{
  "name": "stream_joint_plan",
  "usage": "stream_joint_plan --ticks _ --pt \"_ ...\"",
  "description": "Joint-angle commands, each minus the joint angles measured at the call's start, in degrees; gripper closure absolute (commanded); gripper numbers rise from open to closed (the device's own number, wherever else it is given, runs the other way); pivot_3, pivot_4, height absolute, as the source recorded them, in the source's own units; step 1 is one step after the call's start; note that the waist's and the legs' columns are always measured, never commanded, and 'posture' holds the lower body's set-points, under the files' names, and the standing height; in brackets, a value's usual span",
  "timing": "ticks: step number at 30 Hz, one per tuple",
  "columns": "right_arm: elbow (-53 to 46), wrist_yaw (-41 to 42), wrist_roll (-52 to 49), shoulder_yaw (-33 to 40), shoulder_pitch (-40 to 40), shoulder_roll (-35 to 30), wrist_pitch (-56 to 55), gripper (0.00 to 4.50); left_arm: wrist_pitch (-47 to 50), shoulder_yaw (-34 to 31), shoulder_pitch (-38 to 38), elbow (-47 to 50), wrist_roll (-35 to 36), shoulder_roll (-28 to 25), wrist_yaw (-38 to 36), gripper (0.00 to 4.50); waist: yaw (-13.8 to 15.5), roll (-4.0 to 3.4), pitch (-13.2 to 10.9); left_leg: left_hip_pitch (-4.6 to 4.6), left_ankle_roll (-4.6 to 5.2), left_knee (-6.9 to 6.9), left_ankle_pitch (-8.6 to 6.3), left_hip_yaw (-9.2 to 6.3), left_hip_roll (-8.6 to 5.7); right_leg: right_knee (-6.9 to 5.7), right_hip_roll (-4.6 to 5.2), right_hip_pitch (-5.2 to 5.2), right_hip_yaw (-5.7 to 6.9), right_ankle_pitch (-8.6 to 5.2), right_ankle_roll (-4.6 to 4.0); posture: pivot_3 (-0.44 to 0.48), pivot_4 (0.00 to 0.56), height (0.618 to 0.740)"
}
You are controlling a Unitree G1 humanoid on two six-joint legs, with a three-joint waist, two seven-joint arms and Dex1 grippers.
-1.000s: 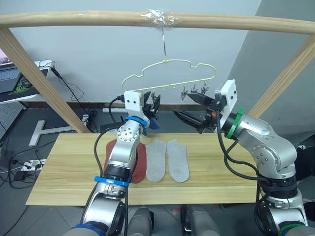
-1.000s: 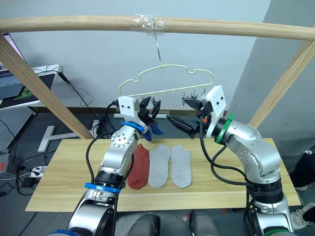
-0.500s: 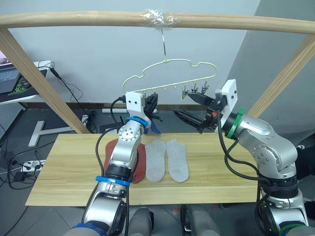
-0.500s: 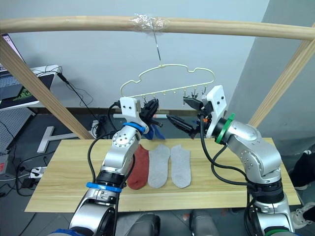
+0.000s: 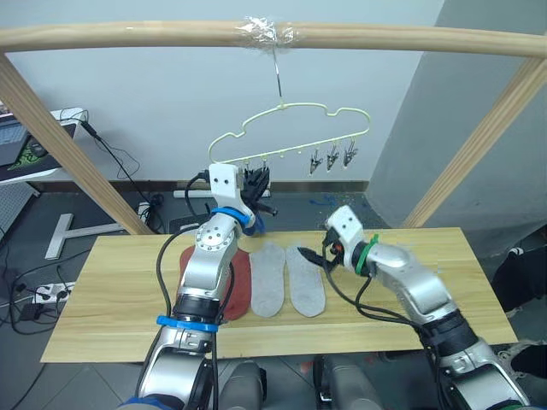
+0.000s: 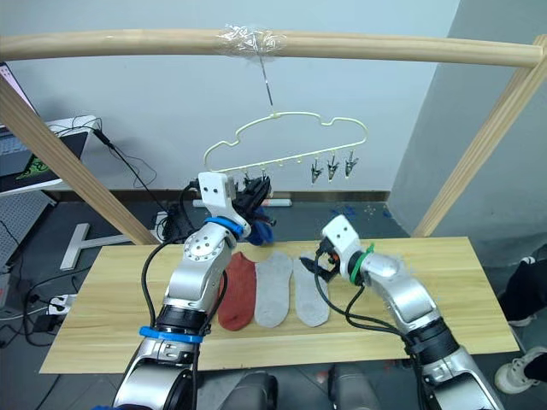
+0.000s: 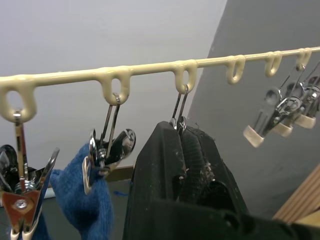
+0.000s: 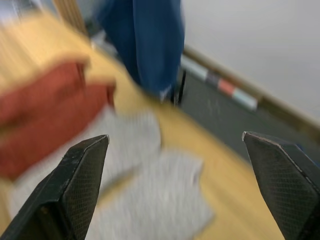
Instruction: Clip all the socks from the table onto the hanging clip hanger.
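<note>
The grey sock [image 5: 305, 281] under my right gripper is thin and limp, so its toe [image 5: 308, 306] will hang down below my fingers when I lift the sock's cuff.
The pale yellow-green clip hanger [image 5: 291, 128] hangs from the pole by its hook. My left gripper [image 5: 256, 182] is raised to its left clips, fingers [image 7: 165, 165] shut, their tips squeezing the upper handles of one clip [image 7: 178, 107]. A blue sock [image 7: 82, 200] hangs from the neighbouring clip [image 7: 107, 150]. Three free clips [image 5: 332, 160] dangle on the hanger's right. On the table [image 5: 102, 316] lie rust-red socks [image 5: 232, 282] and two grey socks [image 5: 267, 278], [image 5: 306, 282] side by side. My right gripper [image 5: 314, 256] is low over the right grey sock, open and holding nothing.
A round wooden pole frame [image 5: 128, 34] spans the table, with slanted legs at both ends. Behind on the left stands a desk with a laptop [image 5: 26, 145], and cables lie on the floor. The table's right half [image 5: 444, 265] is bare wood.
My right arm has dropped from hanger height down to the table over the grey socks. My left gripper has stayed at the hanger's left clips. The camera has shifted slightly.
</note>
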State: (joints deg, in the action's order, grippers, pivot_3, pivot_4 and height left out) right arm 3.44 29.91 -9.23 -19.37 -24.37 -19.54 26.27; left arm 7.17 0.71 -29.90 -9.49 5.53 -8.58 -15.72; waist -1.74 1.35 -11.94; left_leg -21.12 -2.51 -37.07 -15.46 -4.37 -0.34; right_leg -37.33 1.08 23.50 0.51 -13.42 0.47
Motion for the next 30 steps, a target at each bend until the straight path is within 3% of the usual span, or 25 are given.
stream_joint_plan --ticks 1,7,19,22,30 --pt "4.76 1.19 3.18 -1.23 -2.15 1.96 -5.50 0.00 0.95 -0.30 0.57 3.50 0.47 -0.25 -0.17 4.49 0.02 0.00 0.00 0.01 0.00 0.00 0.00 -0.02 0.00 -0.04 0.00 0.00 0.01 0.00 0.00 -0.027 0.177 0.740" --pt "24.41 -0.74 9.22 -2.94 -7.29 8.17 -12.41 0.00 2.30 -0.04 2.25 6.12 0.10 0.03 0.40 4.49 0.04 0.00 0.00 0.21 -0.01 -0.01 0.01 0.05 -0.01 -0.34 -0.01 -0.02 -0.05 -0.01 0.00 0.010 0.181 0.740" --pt "44.06 -0.25 15.87 -2.50 -9.55 12.09 -18.21 0.00 4.18 0.58 3.76 8.70 -0.20 0.12 0.62 4.49 0.15 0.01 0.00 0.26 -0.02 -0.02 0.01 0.06 -0.03 -0.44 0.01 -0.03 -0.09 -0.01 0.00 0.036 0.183 0.740" --pt "45.08 2.68 12.51 0.74 -9.05 13.18 -15.88 0.60 4.66 0.83 4.06 9.13 -0.26 0.08 0.44 4.50 0.17 0.01 0.01 0.32 -0.02 -0.02 0.01 -0.01 0.01 -0.49 0.03 -0.08 -0.05 -0.01 0.00 0.037 0.181 0.740" --pt "44.83 3.52 19.68 -3.51 -7.27 9.61 -24.53 3.44 4.96 0.85 4.22 9.45 -0.31 -0.07 0.33 4.50 0.18 0.01 0.04 0.37 -0.01 -0.07 0.02 0.01 -0.01 -0.58 0.01 -0.11 -0.07 -0.14 0.21 0.036 0.177 0.740"
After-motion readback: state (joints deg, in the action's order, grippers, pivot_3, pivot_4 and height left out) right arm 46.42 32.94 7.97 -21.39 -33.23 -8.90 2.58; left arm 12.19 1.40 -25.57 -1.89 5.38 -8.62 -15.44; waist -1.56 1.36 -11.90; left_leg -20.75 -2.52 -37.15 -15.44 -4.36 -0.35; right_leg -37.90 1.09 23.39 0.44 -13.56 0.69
